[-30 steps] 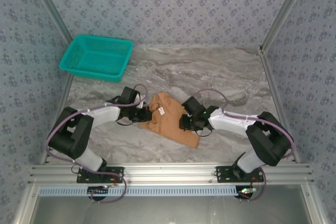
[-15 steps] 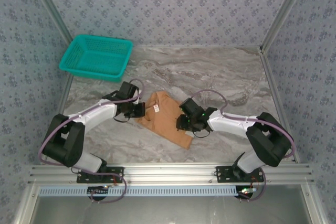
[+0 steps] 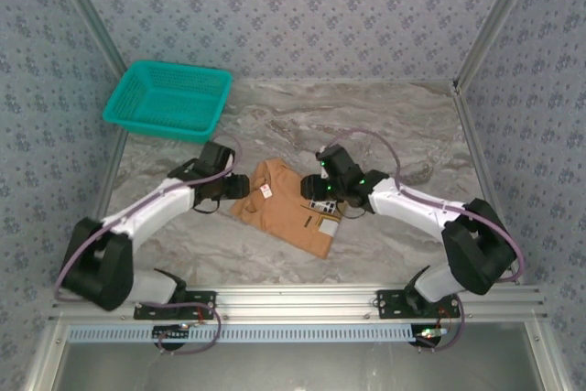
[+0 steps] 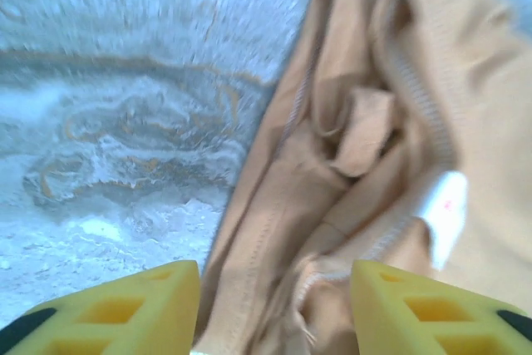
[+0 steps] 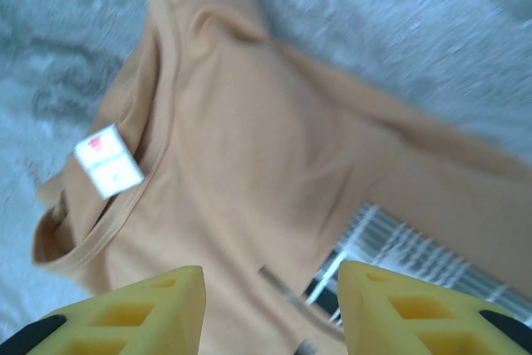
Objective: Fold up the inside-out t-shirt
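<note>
The robot's left gripper and right gripper should take the t-shirt by its shoulders (image 3: 276, 166) and turn it straight before folding, because it lies slanted from collar to hem (image 3: 291, 215).
The inside-out t-shirt (image 3: 286, 211) lies as a folded orange-tan bundle on the marble table, its white neck tag (image 3: 265, 191) facing up. My left gripper (image 3: 244, 188) is at the shirt's left edge. In the left wrist view it (image 4: 274, 313) is open, with rumpled collar cloth (image 4: 357, 130) and the tag (image 4: 445, 209) lying loose beyond the yellow fingers (image 4: 125, 309). My right gripper (image 3: 319, 197) hovers over the shirt's right part. In the right wrist view it (image 5: 273, 309) is open above flat cloth (image 5: 249, 147), with nothing held.
A teal mesh basket (image 3: 168, 100) stands at the back left of the table (image 3: 385, 125). A grey-and-white striped patch (image 5: 416, 247) shows on the shirt near my right fingers. Patterned walls close in the back and both sides.
My left gripper has opened and let go of the shirt's left edge. The shirt has shifted slightly left. My right gripper has opened wider and drawn back up over the shirt.
</note>
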`<action>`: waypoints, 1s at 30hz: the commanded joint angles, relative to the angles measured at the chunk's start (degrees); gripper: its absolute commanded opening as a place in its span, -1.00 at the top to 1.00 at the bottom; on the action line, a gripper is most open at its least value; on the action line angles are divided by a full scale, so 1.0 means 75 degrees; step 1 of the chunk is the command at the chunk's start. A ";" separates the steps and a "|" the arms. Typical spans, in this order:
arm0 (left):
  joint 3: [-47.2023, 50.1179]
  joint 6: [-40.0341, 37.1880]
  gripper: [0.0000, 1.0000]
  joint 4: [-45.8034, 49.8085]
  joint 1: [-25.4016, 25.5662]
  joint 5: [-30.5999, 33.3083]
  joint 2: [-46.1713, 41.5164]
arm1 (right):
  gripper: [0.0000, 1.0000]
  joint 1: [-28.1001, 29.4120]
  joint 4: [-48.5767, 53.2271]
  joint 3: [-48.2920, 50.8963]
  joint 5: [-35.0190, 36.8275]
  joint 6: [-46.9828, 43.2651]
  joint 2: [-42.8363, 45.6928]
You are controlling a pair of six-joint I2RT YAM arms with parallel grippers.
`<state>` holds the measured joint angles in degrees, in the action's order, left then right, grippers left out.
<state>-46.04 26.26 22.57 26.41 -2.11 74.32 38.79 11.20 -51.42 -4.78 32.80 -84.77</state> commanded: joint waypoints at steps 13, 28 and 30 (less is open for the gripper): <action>0.0621 0.1478 0.06 -0.1487 0.0954 -0.1911 0.0805 | 0.16 -0.1246 0.1960 0.0347 -0.0550 -0.0649 -0.0873; -0.1575 -0.0091 -0.08 -0.1728 -0.0091 -0.1947 0.2433 | 0.06 0.0479 0.0691 0.0924 -0.0957 -0.0472 0.1296; -0.1234 -0.0052 -0.10 -0.1902 -0.0247 -0.1790 0.1969 | -0.01 0.0009 0.0023 0.0634 -0.1074 -0.0831 0.0962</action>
<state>-56.27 27.73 9.96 25.82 -15.81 93.25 42.13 17.80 -42.87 -12.25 31.62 -76.42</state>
